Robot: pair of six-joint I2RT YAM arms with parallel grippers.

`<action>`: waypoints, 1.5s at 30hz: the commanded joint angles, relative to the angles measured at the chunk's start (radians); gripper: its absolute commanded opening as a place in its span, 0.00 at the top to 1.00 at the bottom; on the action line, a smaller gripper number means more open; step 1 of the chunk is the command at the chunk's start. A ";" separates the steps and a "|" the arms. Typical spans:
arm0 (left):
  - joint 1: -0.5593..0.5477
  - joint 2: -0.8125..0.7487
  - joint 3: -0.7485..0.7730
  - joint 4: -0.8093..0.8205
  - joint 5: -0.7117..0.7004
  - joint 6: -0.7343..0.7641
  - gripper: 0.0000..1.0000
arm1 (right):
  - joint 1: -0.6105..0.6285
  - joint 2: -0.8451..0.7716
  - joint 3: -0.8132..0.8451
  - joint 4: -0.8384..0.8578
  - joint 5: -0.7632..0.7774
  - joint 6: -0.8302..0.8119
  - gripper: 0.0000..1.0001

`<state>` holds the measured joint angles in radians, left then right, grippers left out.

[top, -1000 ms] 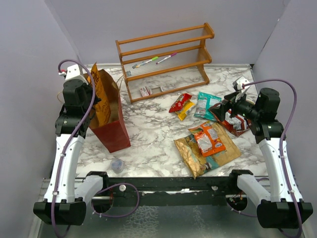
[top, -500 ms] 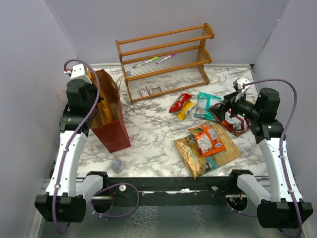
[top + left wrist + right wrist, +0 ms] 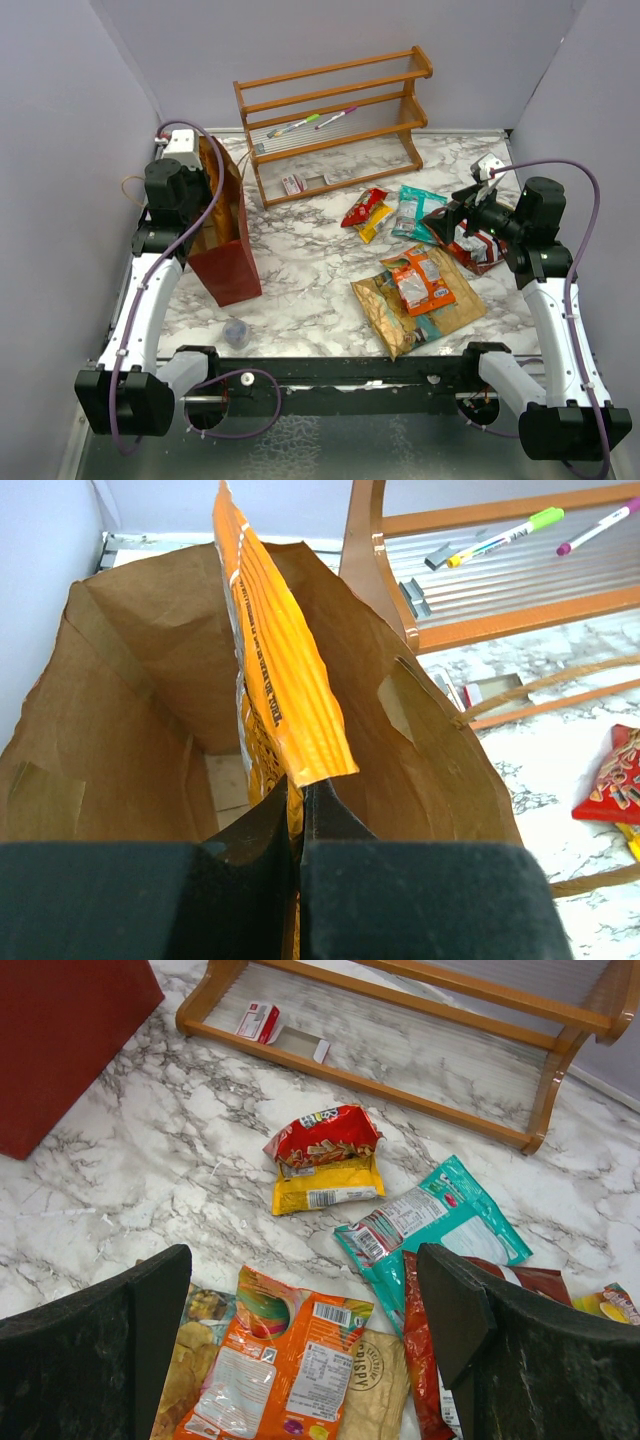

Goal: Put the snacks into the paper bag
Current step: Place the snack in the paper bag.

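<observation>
The chip bag's far end (image 3: 230,525) sticks out past the paper bag's back rim, so the robot's left gripper needs to move back and lower the chip bag into the brown inside (image 3: 225,780) before opening.
The dark-red paper bag (image 3: 228,262) stands upright at the left, its brown inside (image 3: 150,650) open to the left wrist view. My left gripper (image 3: 300,802) is shut on a gold-orange chip bag (image 3: 285,690) and holds it inside the bag's mouth; from above the gripper (image 3: 195,195) is over the opening. My right gripper (image 3: 305,1270) is open and empty above the loose packets, at the right in the top view (image 3: 455,225). On the table lie an orange packet (image 3: 275,1370) on a large gold bag (image 3: 400,315), a teal packet (image 3: 440,1215), a red packet (image 3: 325,1155) on a yellow one, and a dark-red packet (image 3: 430,1360).
A wooden slatted rack (image 3: 335,110) stands at the back with a green pen (image 3: 295,126) and a pink pen (image 3: 335,117) on it. A small carton (image 3: 293,183) lies at its foot. A clear cup (image 3: 237,331) sits by the front edge near the bag.
My left arm has moved back and to the right, carrying the gold-orange chip bag down into the paper bag's mouth. The right arm has not moved.
</observation>
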<state>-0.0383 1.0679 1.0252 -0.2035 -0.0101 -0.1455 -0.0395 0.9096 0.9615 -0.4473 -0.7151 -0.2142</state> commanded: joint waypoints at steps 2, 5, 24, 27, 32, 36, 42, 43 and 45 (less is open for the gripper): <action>0.006 0.015 0.004 0.161 0.091 0.162 1.00 | -0.005 -0.009 -0.010 0.033 -0.013 0.004 0.05; 0.006 0.046 0.028 0.177 0.151 0.230 1.00 | -0.005 -0.012 -0.012 0.034 -0.006 0.004 0.05; 0.006 -0.060 0.016 0.013 0.215 0.378 1.00 | -0.007 -0.033 -0.030 0.042 -0.009 0.007 0.05; 0.006 -0.076 -0.012 -0.015 0.180 0.420 1.00 | -0.008 -0.038 -0.033 0.045 -0.011 0.009 0.05; 0.005 -0.104 -0.062 -0.041 0.148 0.427 1.00 | -0.012 -0.041 -0.036 0.047 -0.019 0.013 0.04; 0.007 -0.129 -0.105 -0.053 0.122 0.404 1.00 | -0.014 -0.038 -0.032 0.046 -0.025 0.015 0.04; 0.006 -0.139 -0.138 -0.071 0.074 0.387 0.89 | -0.017 -0.033 -0.035 0.046 -0.027 0.016 0.04; 0.006 -0.141 -0.139 -0.074 0.073 0.383 0.84 | -0.018 -0.033 -0.035 0.047 -0.022 0.014 0.04; 0.006 -0.148 -0.136 -0.080 0.072 0.372 0.71 | -0.019 -0.036 -0.035 0.043 -0.009 0.004 0.04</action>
<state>-0.0383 0.9489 0.8886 -0.2863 0.1036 0.2493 -0.0483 0.8852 0.9352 -0.4397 -0.7208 -0.2108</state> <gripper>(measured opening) 0.184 0.954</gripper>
